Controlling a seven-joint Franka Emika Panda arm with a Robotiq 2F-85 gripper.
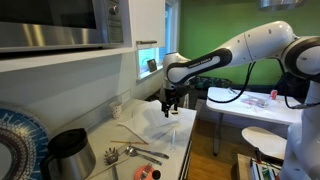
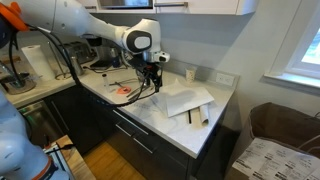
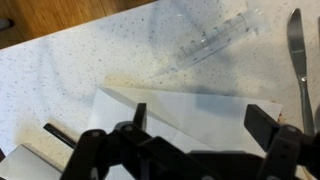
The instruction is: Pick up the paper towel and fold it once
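My gripper keeps moving down, as its open fingers are on both sides of the paper towel's slanting edge (image 3: 180,134), clear of the tube and knife, until they can pinch that paper layer (image 3: 198,117).
The white paper towel (image 2: 183,101) lies flat on the light speckled countertop; it also shows in an exterior view (image 1: 165,128) and fills the lower part of the wrist view (image 3: 195,115). My gripper (image 2: 152,84) hangs a little above the towel's near edge, also seen in an exterior view (image 1: 171,108). In the wrist view its two fingers (image 3: 200,125) stand wide apart over the towel with nothing between them. The gripper is open and empty.
A clear plastic tube (image 3: 215,45) and a knife (image 3: 298,55) lie on the counter beyond the towel. A whisk (image 1: 125,152), a silver pot (image 1: 68,150), a pink item (image 1: 146,173) and a patterned plate (image 1: 15,140) sit nearby. A cardboard roll (image 2: 204,112) lies by the towel.
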